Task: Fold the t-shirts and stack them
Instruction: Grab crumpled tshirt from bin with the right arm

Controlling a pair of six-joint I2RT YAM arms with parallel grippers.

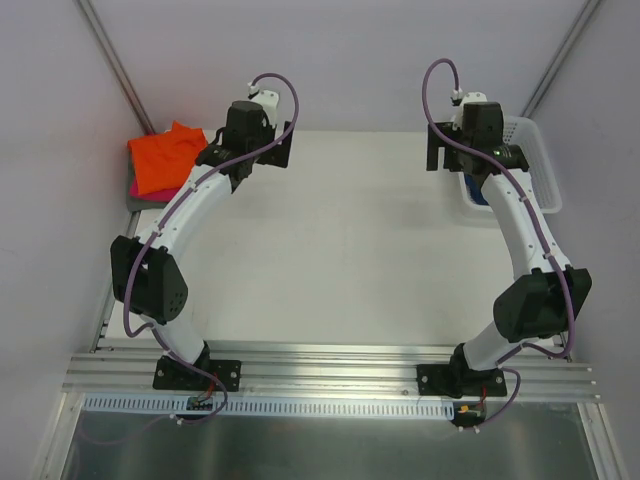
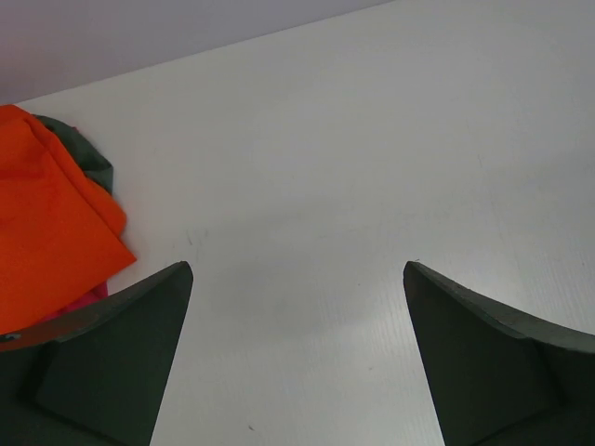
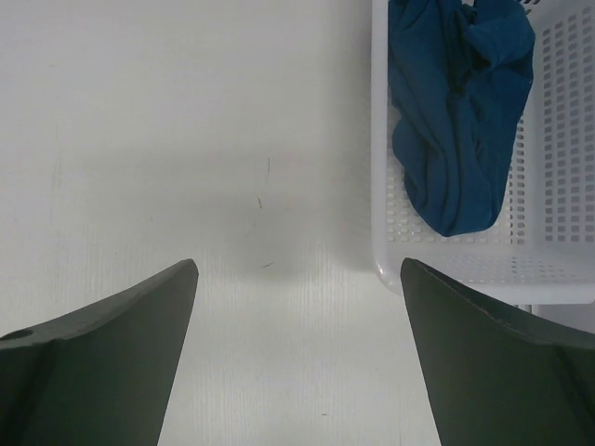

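Observation:
I should keep moving my right gripper over and down until its fingers straddle the t-shirt's raised fold (image 3: 491,42), because the navy blue t-shirt (image 3: 456,135) lies alone in the open basket.
A folded bright orange t-shirt (image 1: 165,158) lies on top of a stack at the table's far left, with a pink one (image 1: 134,186) and a grey one (image 1: 140,203) showing under it. In the left wrist view the orange tee (image 2: 46,223) fills the left edge, grey cloth (image 2: 93,158) behind it. My left gripper (image 2: 297,269) hovers open just right of the stack, bare table between its fingers. A crumpled navy blue t-shirt (image 3: 456,111) lies in the white lattice basket (image 3: 548,186). My right gripper (image 3: 297,265) is open beside the basket's left wall, holding nothing.
The white basket (image 1: 535,160) stands at the far right corner of the white table (image 1: 340,250). Grey walls close in the back and sides. Both arm bases sit on the metal rail (image 1: 330,365) at the near edge.

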